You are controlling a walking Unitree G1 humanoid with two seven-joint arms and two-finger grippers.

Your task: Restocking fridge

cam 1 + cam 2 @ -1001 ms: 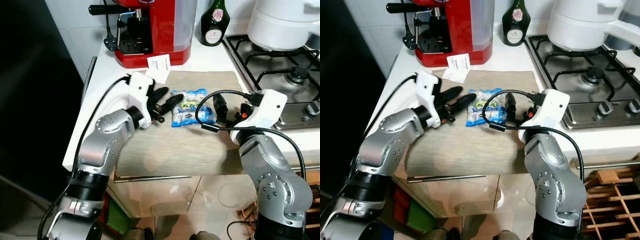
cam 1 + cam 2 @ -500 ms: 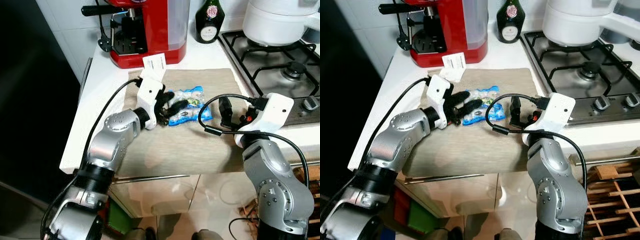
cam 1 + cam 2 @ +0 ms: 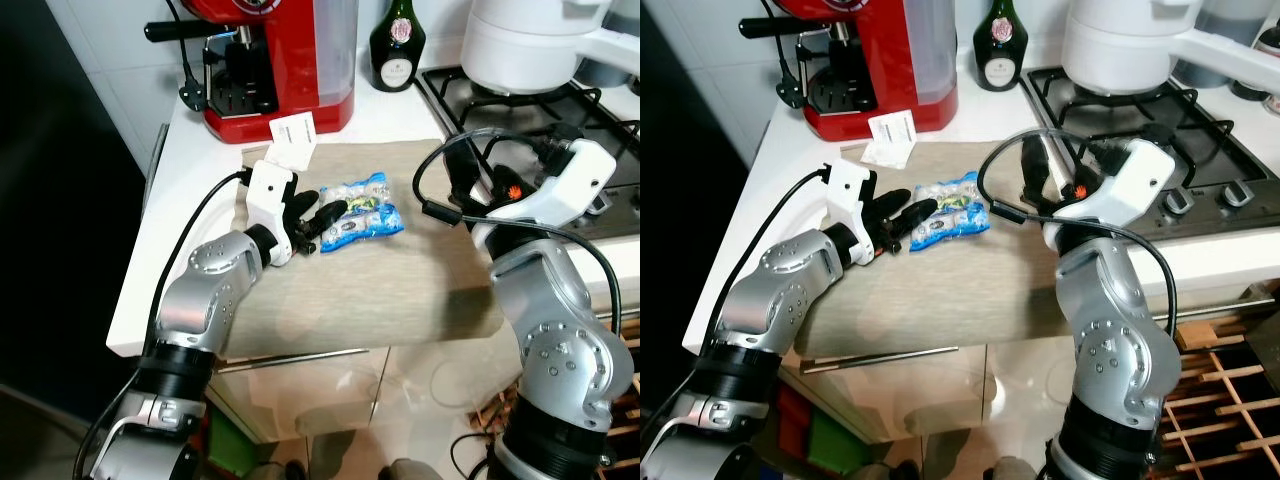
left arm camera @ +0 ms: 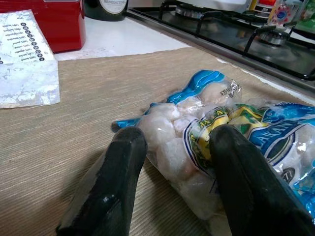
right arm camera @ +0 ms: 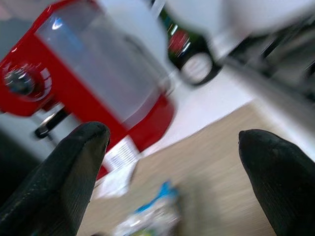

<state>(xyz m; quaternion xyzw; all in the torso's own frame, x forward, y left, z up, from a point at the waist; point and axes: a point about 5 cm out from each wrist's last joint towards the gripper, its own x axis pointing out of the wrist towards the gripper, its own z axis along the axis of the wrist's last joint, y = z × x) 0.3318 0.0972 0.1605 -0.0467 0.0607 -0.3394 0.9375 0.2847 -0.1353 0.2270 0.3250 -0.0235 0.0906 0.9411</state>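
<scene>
The bag's blue edge (image 3: pixel 347 237) is crinkled and loose. When I lift the clear bag (image 3: pixel 364 208), it will bunch up between my fingers with its balls bulging out past them.
A clear bag of white balls with a blue and green label (image 3: pixel 362 215) lies on the beige mat (image 3: pixel 400 290) on the counter. My left gripper (image 3: pixel 318 215) rests low on the mat at the bag's left end. It is open, and the bag's end (image 4: pixel 172 132) lies between its two black fingers (image 4: pixel 113 182), one of which touches the bag. My right gripper (image 3: pixel 1030 165) hangs above the mat to the right of the bag. It is open with nothing between its fingertips (image 5: pixel 74 167).
A red coffee machine (image 3: pixel 280 60) and a dark bottle (image 3: pixel 397 45) stand behind the mat, with a paper slip (image 3: pixel 290 140) leaning by the machine. The gas hob (image 3: pixel 520 100) with a white pot (image 3: pixel 525 40) is at the right. The counter edge (image 3: pixel 135 300) drops off at the left.
My left gripper has come down toward the mat until its fingers straddle the bag's end. My right arm has lifted its gripper up off the mat. The camera has shifted.
</scene>
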